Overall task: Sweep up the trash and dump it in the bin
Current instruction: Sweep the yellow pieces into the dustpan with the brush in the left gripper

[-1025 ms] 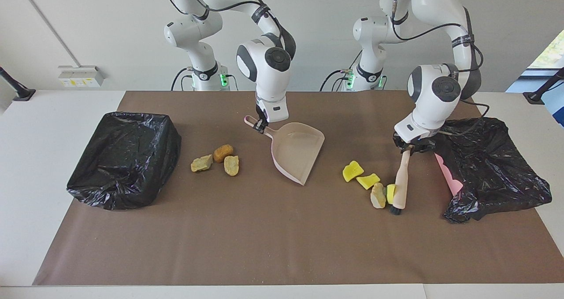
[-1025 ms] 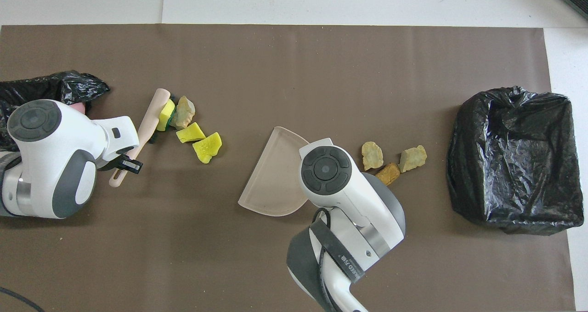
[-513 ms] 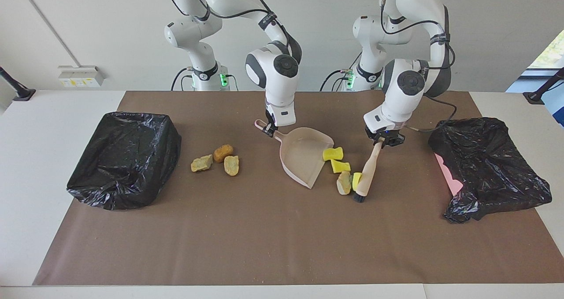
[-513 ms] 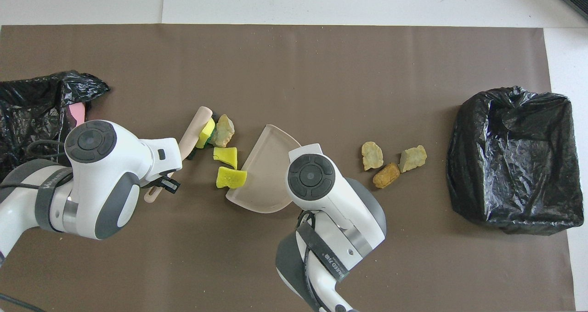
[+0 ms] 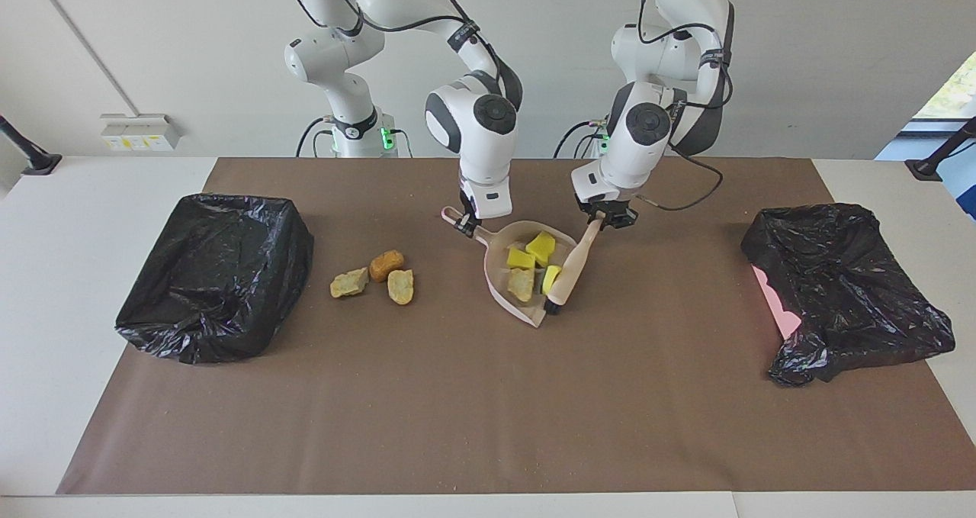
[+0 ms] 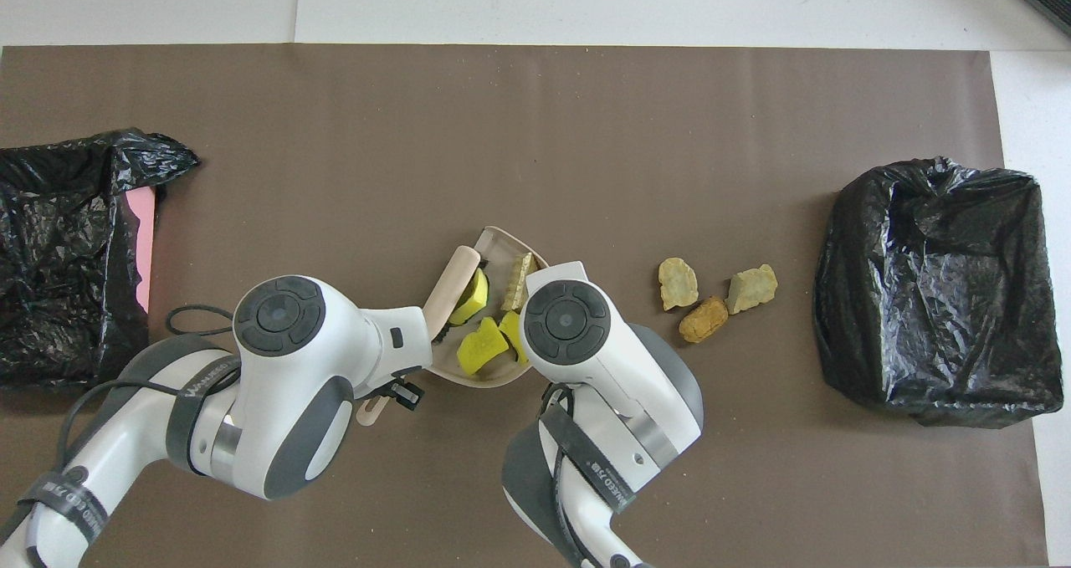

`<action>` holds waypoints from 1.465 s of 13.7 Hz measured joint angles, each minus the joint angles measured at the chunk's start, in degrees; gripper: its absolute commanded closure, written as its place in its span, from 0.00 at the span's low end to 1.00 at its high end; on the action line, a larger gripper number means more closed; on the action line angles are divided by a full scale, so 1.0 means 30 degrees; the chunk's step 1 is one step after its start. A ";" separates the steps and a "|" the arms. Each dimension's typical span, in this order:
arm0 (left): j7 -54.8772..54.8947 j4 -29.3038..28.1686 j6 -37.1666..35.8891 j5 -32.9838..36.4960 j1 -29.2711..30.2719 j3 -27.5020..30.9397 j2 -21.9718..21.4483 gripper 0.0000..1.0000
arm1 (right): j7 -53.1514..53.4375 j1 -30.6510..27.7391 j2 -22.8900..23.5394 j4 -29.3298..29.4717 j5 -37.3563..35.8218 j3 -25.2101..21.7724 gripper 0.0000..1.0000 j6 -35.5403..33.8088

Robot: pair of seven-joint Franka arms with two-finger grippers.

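My left gripper should pull the brush out of the way first, because it leans across the loaded pink dustpan's opening (image 5: pixel 547 306). My right gripper will then tip the dustpan over the bin (image 5: pixel 219 280).
My right gripper (image 5: pixel 467 223) is shut on the handle of the pink dustpan (image 5: pixel 506 295), which rests on the brown mat. Several trash chunks (image 5: pixel 542 246), yellow and tan, lie inside the pan (image 6: pixel 494 239). The brush (image 5: pixel 572 263) leans across the pan's open mouth, bristles down, with my left gripper (image 5: pixel 608 220) shut on its handle end. A group of three more trash chunks (image 5: pixel 386 265), tan and orange-brown, sits on the mat between the pan and the bin (image 5: pixel 229 304), a box lined with a black bag at the right arm's end. In the overhead view my right hand hides its fingers.
A crumpled black bag (image 5: pixel 839 289) with something pink showing at its edge lies at the left arm's end of the table. The brown mat (image 5: pixel 488 411) covers most of the table, white tabletop showing around it.
My left arm swept the brush toward the dustpan, pushing the yellow and tan chunks across the mat into it. The right arm shifted the pan slightly toward them, then held still.
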 measured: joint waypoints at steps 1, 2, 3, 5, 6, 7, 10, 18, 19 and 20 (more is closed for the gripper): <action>-0.0804 0.0220 -0.0017 -0.0137 -0.0542 -0.0005 -0.0015 1.00 | 0.0000 0.0000 0.0000 0.0000 0.0007 -0.0002 1.00 0.0000; -0.1384 0.0551 -0.0080 -0.0158 -0.0857 -0.0003 -0.0014 1.00 | 0.0000 0.0000 0.0000 0.0000 0.0012 -0.0003 1.00 0.0000; -0.1691 0.0933 -0.0259 -0.0163 -0.0912 0.0011 -0.0017 1.00 | 0.0000 0.0000 0.0000 0.0000 0.0017 -0.0003 1.00 0.0000; -0.2310 0.1515 -0.0994 -0.0186 -0.0810 0.0355 -0.0054 1.00 | 0.0001 0.0000 0.0000 0.0000 0.0021 -0.0004 1.00 0.0000; -0.3095 0.1669 -0.1456 -0.0187 -0.0668 0.0509 -0.0088 1.00 | 0.0001 0.0000 0.0000 0.0000 0.0025 -0.0005 1.00 0.0000; -0.4015 0.1731 -0.1860 -0.0187 -0.0522 0.0607 -0.0134 1.00 | 0.0001 0.0000 0.0000 0.0002 0.0027 -0.0005 1.00 0.0000; -0.6686 0.1734 -0.2515 -0.0038 -0.0382 0.0652 -0.0307 1.00 | 0.0001 0.0000 0.0005 0.0030 0.0043 -0.0005 1.00 0.0000; -0.7824 0.2205 -0.3943 0.0769 0.0109 0.0649 -0.1537 1.00 | -0.1502 -0.1357 -0.1015 0.0729 0.0046 -0.0199 1.00 -0.2127; -0.8275 0.2161 -0.4369 0.0772 0.0230 0.0652 -0.1904 1.00 | -0.2153 -0.2077 -0.1597 0.0806 0.0037 -0.0223 1.00 -0.2658; -0.9194 0.1947 -0.4567 0.0775 0.0235 0.0621 -0.2284 1.00 | -0.2783 -0.2904 -0.2322 0.0839 0.0029 -0.0274 1.00 -0.3138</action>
